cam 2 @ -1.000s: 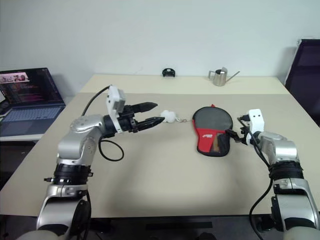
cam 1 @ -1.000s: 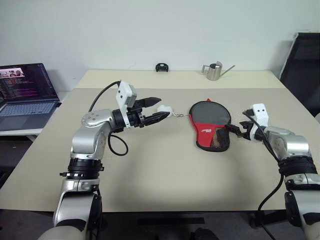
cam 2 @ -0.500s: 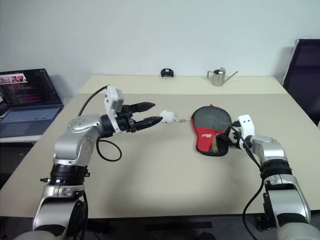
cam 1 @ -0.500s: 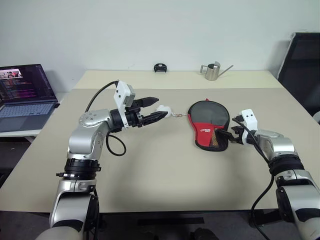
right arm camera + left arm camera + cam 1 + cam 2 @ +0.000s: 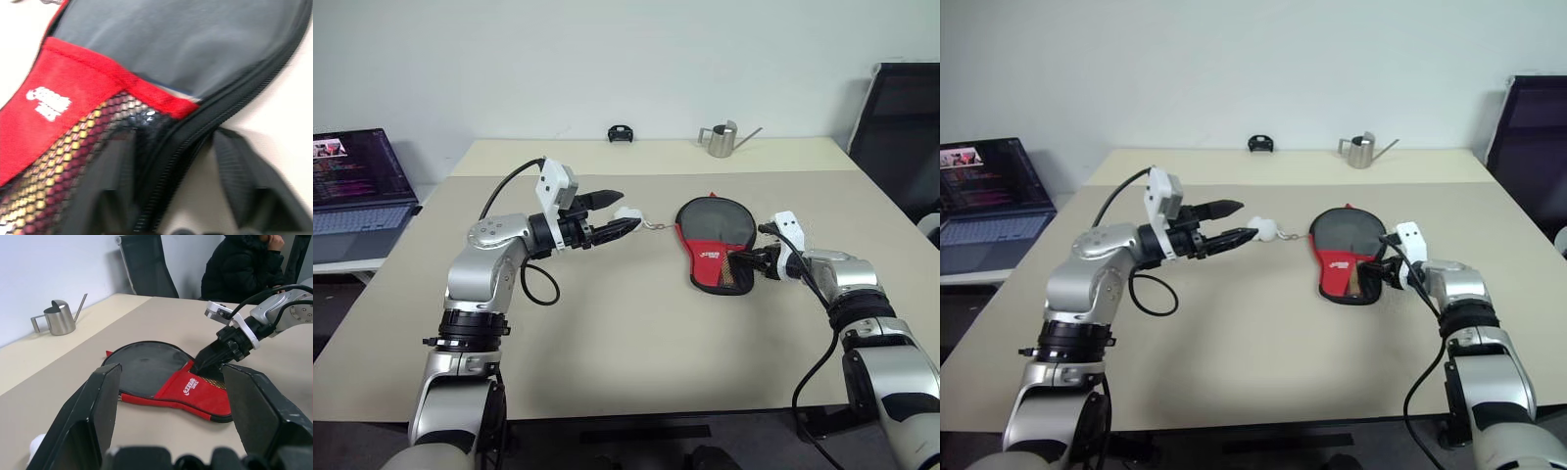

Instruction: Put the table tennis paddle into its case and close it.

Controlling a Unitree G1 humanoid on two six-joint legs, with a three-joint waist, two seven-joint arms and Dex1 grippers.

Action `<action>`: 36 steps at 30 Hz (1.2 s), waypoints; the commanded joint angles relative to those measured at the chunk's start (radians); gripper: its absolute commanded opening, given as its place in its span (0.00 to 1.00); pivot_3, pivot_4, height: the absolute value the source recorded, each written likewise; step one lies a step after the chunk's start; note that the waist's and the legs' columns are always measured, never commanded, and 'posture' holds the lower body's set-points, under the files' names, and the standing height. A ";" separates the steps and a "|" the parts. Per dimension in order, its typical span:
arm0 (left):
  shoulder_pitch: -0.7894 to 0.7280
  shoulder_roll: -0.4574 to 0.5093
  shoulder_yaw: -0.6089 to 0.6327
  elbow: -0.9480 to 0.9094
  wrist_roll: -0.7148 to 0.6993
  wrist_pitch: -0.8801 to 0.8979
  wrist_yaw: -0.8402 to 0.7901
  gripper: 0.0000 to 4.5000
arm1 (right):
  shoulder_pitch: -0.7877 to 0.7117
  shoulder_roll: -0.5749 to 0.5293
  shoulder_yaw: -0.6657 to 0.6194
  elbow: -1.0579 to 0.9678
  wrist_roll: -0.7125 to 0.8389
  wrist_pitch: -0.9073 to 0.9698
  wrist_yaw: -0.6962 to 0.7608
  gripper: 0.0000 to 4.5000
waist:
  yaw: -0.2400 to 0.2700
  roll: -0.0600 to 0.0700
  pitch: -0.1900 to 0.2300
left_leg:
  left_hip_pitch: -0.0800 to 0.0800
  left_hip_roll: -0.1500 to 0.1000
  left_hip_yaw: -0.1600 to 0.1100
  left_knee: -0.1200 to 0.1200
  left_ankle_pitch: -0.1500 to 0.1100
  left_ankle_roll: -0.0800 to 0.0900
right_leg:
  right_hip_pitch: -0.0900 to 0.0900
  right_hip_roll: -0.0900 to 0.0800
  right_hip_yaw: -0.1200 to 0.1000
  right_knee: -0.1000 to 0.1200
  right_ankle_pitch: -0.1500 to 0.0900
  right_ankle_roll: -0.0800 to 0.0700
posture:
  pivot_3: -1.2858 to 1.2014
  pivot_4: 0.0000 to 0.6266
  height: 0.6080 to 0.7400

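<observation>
My gripper will pull the case towards me and the white ball will trail along, because the short chain reaches from the ball to the case's edge.
Its case, black with a red panel and a mesh pocket, lies flat on the table, right of centre. The paddle is hidden; something pale shows through the mesh. My right gripper sits at the case's narrow end. Its fingers are apart and straddle the zip edge, one over the mesh and one over the table. My left gripper hovers open to the case's left, pointing at it, with nothing between its fingers. Beside its tips a small white ball on a short chain lies next to the case.
A metal watering can and a small black object stand at the table's far edge. A laptop sits on a side desk at left. A black chair stands at right, and a seated person is beyond the table.
My right gripper has moved left onto the case's narrow end and its fingers have narrowed around the zip edge. The left arm kept still. The camera has shifted slightly.
</observation>
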 commanded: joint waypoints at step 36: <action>0.288 0.307 -0.086 -0.282 -0.148 0.145 -0.318 0.79 | 0.354 0.086 -0.112 -1.093 0.341 0.894 -0.139 0.00 | 0.005 0.001 -0.001 | -0.003 0.000 -0.001 -0.002 -0.002 0.003 | -0.003 0.000 -0.001 -0.001 0.000 -0.001 | 0.52 0.24 1.00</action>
